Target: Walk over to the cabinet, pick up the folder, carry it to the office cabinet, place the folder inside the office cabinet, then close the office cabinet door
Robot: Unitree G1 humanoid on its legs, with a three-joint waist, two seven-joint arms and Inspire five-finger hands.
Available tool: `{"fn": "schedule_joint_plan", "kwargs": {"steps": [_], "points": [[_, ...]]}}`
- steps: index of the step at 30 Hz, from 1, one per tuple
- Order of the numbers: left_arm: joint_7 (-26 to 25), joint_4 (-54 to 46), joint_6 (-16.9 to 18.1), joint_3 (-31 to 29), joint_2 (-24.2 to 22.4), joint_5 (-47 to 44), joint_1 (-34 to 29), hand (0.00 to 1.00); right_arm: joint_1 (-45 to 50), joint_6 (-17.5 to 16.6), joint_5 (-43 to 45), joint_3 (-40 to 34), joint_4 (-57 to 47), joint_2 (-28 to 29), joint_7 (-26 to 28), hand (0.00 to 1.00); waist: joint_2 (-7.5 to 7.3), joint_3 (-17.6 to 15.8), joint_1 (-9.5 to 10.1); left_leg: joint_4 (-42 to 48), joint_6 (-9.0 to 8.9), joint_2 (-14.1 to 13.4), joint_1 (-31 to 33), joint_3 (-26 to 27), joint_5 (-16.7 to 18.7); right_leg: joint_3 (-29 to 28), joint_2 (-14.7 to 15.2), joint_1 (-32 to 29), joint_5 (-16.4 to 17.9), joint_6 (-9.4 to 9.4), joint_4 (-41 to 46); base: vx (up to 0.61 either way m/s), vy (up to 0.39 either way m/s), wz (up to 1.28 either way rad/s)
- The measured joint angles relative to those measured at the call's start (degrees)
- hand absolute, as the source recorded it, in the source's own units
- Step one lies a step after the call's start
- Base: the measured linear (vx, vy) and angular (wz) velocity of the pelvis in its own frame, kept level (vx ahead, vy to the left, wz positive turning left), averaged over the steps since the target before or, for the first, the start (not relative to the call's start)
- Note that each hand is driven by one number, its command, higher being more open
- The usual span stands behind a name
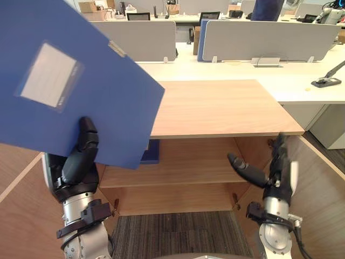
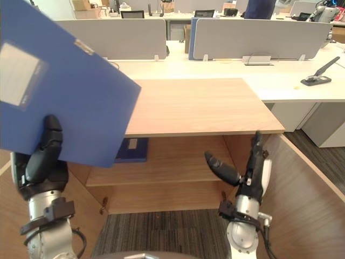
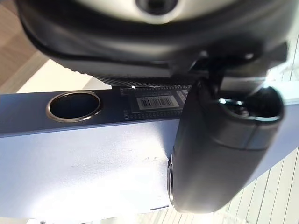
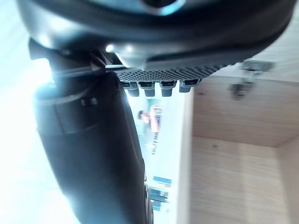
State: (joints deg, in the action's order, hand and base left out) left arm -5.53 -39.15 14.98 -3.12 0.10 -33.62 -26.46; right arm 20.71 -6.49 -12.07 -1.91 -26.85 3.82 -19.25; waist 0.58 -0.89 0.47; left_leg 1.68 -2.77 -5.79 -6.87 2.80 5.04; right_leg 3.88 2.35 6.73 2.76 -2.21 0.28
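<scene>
I expect the blue folder to keep its cover (image 1: 112, 94) shut when my right gripper carries it tilted to the shelf, because a metal clasp (image 1: 116, 48) sits at the blue folder's edge.
A big blue folder (image 1: 81, 81) with a pale label is held up at the left, tilted, in front of the open wooden office cabinet (image 1: 215, 108). My left hand (image 1: 78, 159) grips its lower edge, thumb pressed on the cover; the left wrist view shows the palm (image 3: 219, 154) at the folder's spine (image 3: 84, 154) beside a metal ring hole. My right hand (image 1: 264, 170) hovers open at the cabinet's right side, fingers straight, holding nothing. Both cabinet doors (image 1: 323, 183) stand swung open. Another blue folder (image 1: 152, 152) lies on the shelf inside.
The cabinet's shelf (image 1: 183, 172) has free room right of the lying folder. White desks (image 1: 302, 81) with grey partitions (image 1: 269, 40) stand behind. A black stapler (image 1: 328, 80) lies on the right desk. Carpet (image 1: 178, 232) covers the floor below.
</scene>
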Motion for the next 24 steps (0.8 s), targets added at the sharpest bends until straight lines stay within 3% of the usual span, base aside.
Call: {"fn": "schedule_joint_plan", "kwargs": {"steps": [3, 5, 7, 10, 17, 24], "points": [[2.79, 0.22, 0.00, 0.68, 4.23, 1.80, 3.01, 0.00, -9.59, -0.72, 0.59, 0.91, 0.10, -1.25, 0.98, 1.00, 0.18, -0.04, -0.47, 0.43, -0.05, -0.24, 0.17, 0.86, 0.03, -0.89, -0.49, -0.67, -0.19, 0.08, 0.52, -0.04, -0.002, -0.13], [5.59, 1.29, -0.01, 1.16, 6.91, 3.31, 6.40, 0.00, -15.36, -2.23, 6.27, 1.78, 0.89, -3.35, 3.87, 1.00, 0.41, -0.16, -0.35, 0.62, -0.05, -0.20, 0.21, 1.14, 0.03, -1.20, -0.47, -0.74, -0.49, 0.04, 0.50, -0.03, 0.018, -0.11], [8.51, 2.38, -0.02, 2.32, 9.75, 5.63, 10.13, 0.00, -21.65, -4.48, 17.00, 4.15, 3.08, -6.86, 8.13, 1.00, 0.47, -0.13, -0.33, 0.73, -0.02, -0.14, 0.19, 1.28, 0.01, -1.37, -0.41, -0.74, -0.63, -0.02, 0.53, -0.03, 0.023, -0.04], [10.45, 3.14, -0.05, 2.43, 12.36, 7.20, 12.44, 0.00, -27.74, -4.95, 29.42, 6.89, 6.88, -11.44, 13.96, 1.00, 0.48, -0.13, -0.26, 0.73, 0.03, -0.14, 0.16, 1.34, -0.02, -1.47, -0.43, -0.74, -0.70, 0.00, 0.58, 0.00, 0.000, 0.00], [10.93, 4.70, -0.15, 2.12, 16.07, 7.04, 11.71, 0.00, -38.24, -3.25, 45.34, 7.47, 16.53, -26.17, 19.15, 1.00, 0.46, -0.14, 1.77, 0.56, 0.09, -0.07, 0.14, 1.26, -0.06, -1.40, -0.38, -0.74, -0.73, -0.03, 0.66, 0.00, 0.000, 0.00], [11.90, 4.77, -0.12, 1.97, 21.62, 3.71, 11.03, 0.00, -44.61, -2.85, 53.01, 9.48, 18.61, -36.58, 23.75, 1.00, 0.45, -0.13, 1.98, 0.43, 0.16, 0.03, 1.02, 1.12, -0.10, -1.26, -0.28, -1.59, -0.77, -0.08, 0.66, 0.00, 0.000, 0.00]]}}
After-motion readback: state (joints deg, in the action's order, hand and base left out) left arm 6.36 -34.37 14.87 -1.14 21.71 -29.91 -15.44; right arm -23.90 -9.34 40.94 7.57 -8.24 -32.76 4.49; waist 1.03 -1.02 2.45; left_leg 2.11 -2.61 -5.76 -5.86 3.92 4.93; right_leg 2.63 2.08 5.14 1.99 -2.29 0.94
